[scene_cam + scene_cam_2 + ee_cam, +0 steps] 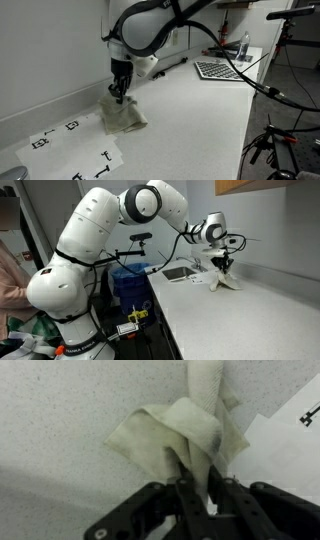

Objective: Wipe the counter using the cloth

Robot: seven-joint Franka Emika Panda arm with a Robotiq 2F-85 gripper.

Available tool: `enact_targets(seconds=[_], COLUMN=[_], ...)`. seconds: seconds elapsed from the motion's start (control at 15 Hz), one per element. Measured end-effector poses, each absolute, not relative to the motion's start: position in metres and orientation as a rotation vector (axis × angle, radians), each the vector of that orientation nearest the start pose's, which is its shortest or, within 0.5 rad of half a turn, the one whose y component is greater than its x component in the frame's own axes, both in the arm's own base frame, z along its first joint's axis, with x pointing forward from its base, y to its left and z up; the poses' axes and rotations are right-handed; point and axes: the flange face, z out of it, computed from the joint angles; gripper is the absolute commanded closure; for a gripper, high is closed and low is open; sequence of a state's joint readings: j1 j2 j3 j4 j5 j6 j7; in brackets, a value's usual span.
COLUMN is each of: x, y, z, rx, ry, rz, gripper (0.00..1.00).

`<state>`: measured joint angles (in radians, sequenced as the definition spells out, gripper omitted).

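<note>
The cloth hangs bunched up from the robot's gripper. The gripper should let the cloth go so that it settles flatter, then close empty above it and press it down against the counter to wipe.
A beige cloth lies crumpled on the white speckled counter. My gripper is shut on a raised fold of the cloth, with the rest draped onto the counter. In an exterior view the cloth hangs under the gripper. In the wrist view the two fingers pinch a bunched part of the cloth, which spreads out on the counter ahead of them.
A white paper sheet with black markers lies on the counter beside the cloth. A checkerboard sits at the far end. A sink and blue bin are nearby. The wall runs along the counter's back edge.
</note>
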<state>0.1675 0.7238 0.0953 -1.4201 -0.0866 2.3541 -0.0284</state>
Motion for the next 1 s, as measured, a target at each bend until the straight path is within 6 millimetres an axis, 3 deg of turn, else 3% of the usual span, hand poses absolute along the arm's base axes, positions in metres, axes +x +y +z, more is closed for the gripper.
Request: enact_targets(seconds=[0.4, 0.6, 0.67, 0.73, 0.8, 1.0], x=[0.721, 0.717, 0.716, 0.714, 0.713, 0.709], y=[0.175, 0.169, 0.167, 0.165, 0.163, 0.162], z=[0.295, 0.309, 0.316, 0.323, 0.330, 0.344], rx=[-3.087, -3.114, -3.123, -3.131, -3.136, -3.146], ry=[-0.510, -0.516, -0.518, -0.519, -0.521, -0.527], rz=[-0.262, -0.209, -0.201, -0.194, -0.189, -0.190], gripper=[0.01, 0.00, 0.04, 0.25, 0.27, 0.51])
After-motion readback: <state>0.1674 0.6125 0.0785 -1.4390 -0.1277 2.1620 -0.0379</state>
